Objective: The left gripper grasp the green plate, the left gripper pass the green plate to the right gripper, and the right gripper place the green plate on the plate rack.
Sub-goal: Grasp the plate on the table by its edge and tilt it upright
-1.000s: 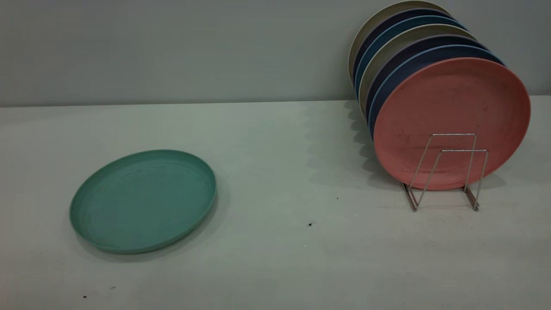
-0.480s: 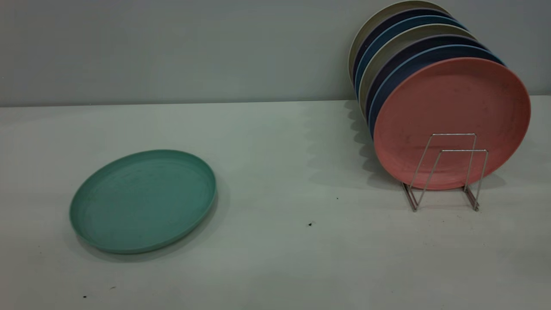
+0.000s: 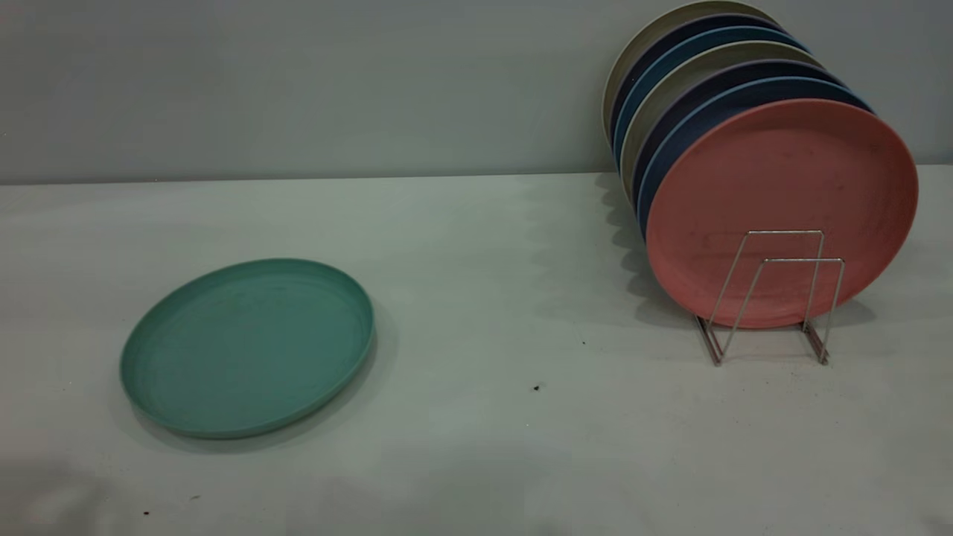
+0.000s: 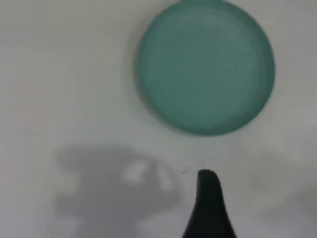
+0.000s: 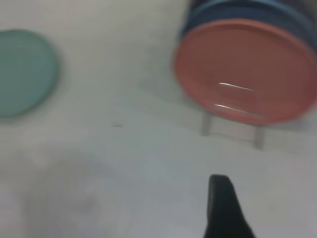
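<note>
The green plate's rim (image 3: 128,353) farthest from the plate rack is free. I should keep moving my left gripper toward that rim until its fingers are on both sides of it.
The green plate (image 3: 249,346) lies flat on the table at the left, rim up. It also shows in the left wrist view (image 4: 205,67) and at the edge of the right wrist view (image 5: 22,72). The plate rack (image 3: 804,260) stands at the right, its two front loops free. Neither gripper shows in the exterior view. The left wrist view shows one black finger (image 4: 208,198) above the table, short of the green plate, with nothing beside it. The right wrist view shows one black finger (image 5: 223,203) above bare table, short of the rack (image 5: 235,88). Both hold nothing.
Several plates stand on edge in the rack, a salmon-pink plate (image 3: 782,179) in front and dark blue and beige ones behind it. The grey table (image 3: 521,246) meets a wall at the back. Small dark specks (image 3: 536,388) lie mid-table.
A faint shadow has crept in along the table's front edge in the exterior view. The green plate, the rack and its plates have not moved.
</note>
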